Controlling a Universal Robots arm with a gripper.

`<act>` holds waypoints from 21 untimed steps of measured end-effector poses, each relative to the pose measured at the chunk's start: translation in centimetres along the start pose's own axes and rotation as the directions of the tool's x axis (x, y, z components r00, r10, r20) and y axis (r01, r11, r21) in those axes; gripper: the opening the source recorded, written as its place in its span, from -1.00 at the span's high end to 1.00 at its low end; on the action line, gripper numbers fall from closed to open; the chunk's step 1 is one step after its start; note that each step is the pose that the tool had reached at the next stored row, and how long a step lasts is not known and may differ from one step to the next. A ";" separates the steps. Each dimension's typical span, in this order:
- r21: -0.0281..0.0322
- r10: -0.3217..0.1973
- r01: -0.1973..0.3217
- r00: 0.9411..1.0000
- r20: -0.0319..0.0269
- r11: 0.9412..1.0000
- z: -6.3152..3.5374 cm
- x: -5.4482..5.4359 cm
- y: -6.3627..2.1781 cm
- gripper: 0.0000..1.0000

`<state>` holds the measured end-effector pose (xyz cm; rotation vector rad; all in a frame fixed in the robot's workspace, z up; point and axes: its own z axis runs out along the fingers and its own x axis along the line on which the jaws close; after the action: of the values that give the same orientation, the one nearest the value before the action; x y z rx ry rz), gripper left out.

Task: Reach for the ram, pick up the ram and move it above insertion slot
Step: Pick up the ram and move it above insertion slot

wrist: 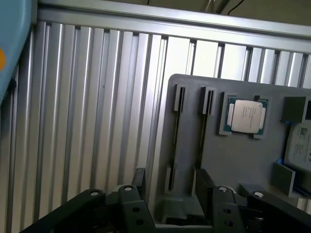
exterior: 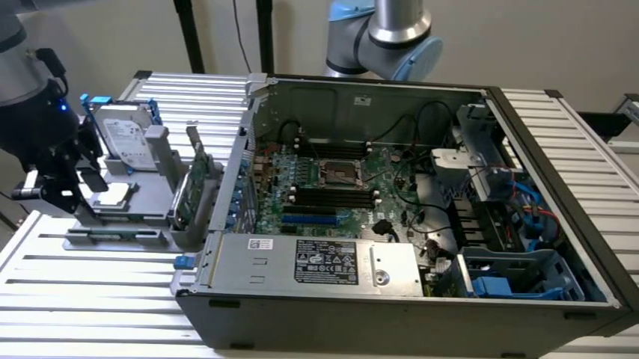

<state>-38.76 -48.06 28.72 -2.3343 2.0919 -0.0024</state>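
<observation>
My gripper will lift the ram [exterior: 115, 235] free and leave the holder plate behind, because slotted grey posts [exterior: 150, 238] hold the ram only at its ends.
The grey holder plate [wrist: 243, 160] carries two long narrow slots. A thin dark strip, which I take for the ram [wrist: 176, 131] seen edge-on, runs along the slot nearer the ribbed table; its green does not show. My gripper [wrist: 171, 187] hangs above the end of that slot, black fingers [wrist: 138, 182] apart and nothing between them. In the exterior view my gripper [exterior: 68, 196] is at the left, over the holder [exterior: 110, 239]. The motherboard's black memory slots [exterior: 330, 197] lie inside the open computer case [exterior: 399, 314].
On the holder sit a CPU [wrist: 246, 116] [exterior: 118, 193] and a silver hard drive [exterior: 130, 138]. A wider green expansion card [exterior: 203, 172] stands upright beside the case wall. Ribbed aluminium table [wrist: 87, 121] surrounds the holder. Cables and a drive cage crowd the case's right side.
</observation>
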 end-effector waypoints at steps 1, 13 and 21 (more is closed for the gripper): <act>0.000 0.000 0.000 1.000 0.001 1.000 0.18 0.0 -0.03 -0.08; 0.001 0.007 -0.007 1.000 0.010 1.000 2.37 0.0 -0.15 -0.08; 0.001 0.008 -0.008 1.000 0.013 1.000 3.82 0.0 -0.14 -0.08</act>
<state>-38.60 -48.05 24.90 -2.3180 2.0948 0.0117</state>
